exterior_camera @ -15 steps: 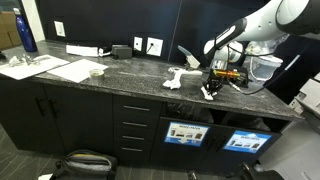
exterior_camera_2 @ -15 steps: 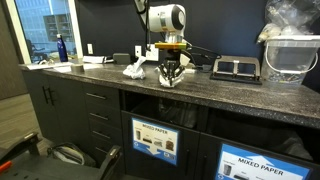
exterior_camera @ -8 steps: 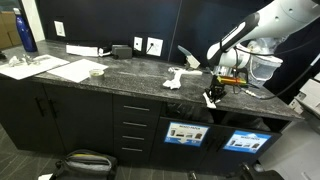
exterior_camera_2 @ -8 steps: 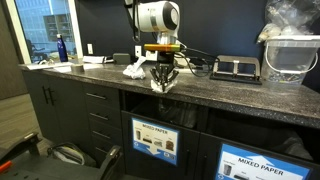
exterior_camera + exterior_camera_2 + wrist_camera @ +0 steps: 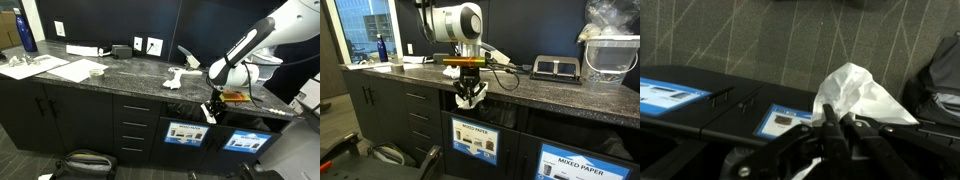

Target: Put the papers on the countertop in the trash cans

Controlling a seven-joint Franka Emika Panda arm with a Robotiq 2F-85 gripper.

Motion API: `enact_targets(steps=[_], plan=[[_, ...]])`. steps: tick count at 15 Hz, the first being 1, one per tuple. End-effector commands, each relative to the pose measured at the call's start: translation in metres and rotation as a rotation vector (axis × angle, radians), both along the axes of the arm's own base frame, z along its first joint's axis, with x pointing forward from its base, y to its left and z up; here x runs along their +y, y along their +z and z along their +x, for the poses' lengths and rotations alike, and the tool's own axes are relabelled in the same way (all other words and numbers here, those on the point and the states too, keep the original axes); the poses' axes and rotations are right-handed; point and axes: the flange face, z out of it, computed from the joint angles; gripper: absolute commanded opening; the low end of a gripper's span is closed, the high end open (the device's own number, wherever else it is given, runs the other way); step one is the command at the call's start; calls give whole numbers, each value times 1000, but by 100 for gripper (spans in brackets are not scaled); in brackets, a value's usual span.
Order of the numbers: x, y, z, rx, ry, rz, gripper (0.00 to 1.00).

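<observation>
I should lower my gripper and turn it forward into the trash can's opening (image 5: 504,113) under the countertop before letting go, because the paper wad (image 5: 208,114) is hanging in front of the labelled trash can, over the floor.
My gripper (image 5: 211,106) is shut on a crumpled white paper wad (image 5: 862,95) and holds it out past the front edge of the dark speckled countertop (image 5: 120,80), in front of the labelled trash can (image 5: 185,133). The gripper also shows in an exterior view (image 5: 469,96) over the bin label (image 5: 473,140). A second labelled trash can (image 5: 246,141) is beside it. Another twisted paper wad (image 5: 174,79) lies on the countertop, and one more (image 5: 96,71) lies further along. In the wrist view the black fingers (image 5: 836,125) clamp the paper, with the blue labels (image 5: 785,120) below.
Flat white sheets (image 5: 45,68), a blue bottle (image 5: 27,33) and a white power strip (image 5: 84,50) sit at the counter's far end. A clear plastic container (image 5: 608,55) and a black device (image 5: 554,68) stand on the counter. Black drawers (image 5: 134,128) and a bag (image 5: 85,163) on the floor.
My gripper has carried the paper wad off the countertop, out over its front edge and downward toward the labelled bin front.
</observation>
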Motion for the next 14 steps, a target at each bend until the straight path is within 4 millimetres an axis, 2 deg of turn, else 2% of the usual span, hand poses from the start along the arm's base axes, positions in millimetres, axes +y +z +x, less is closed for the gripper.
enact_targets(steps=[1,3,4,7,10,14], plan=[[20,-9,-74,-5,1,33,7],[26,-20,-112,-12,8,44,7],[27,-24,-125,-20,13,51,7],[21,-44,-138,-25,54,86,7],[6,-60,-123,-33,103,137,7],[-15,-74,-89,-75,152,181,7]])
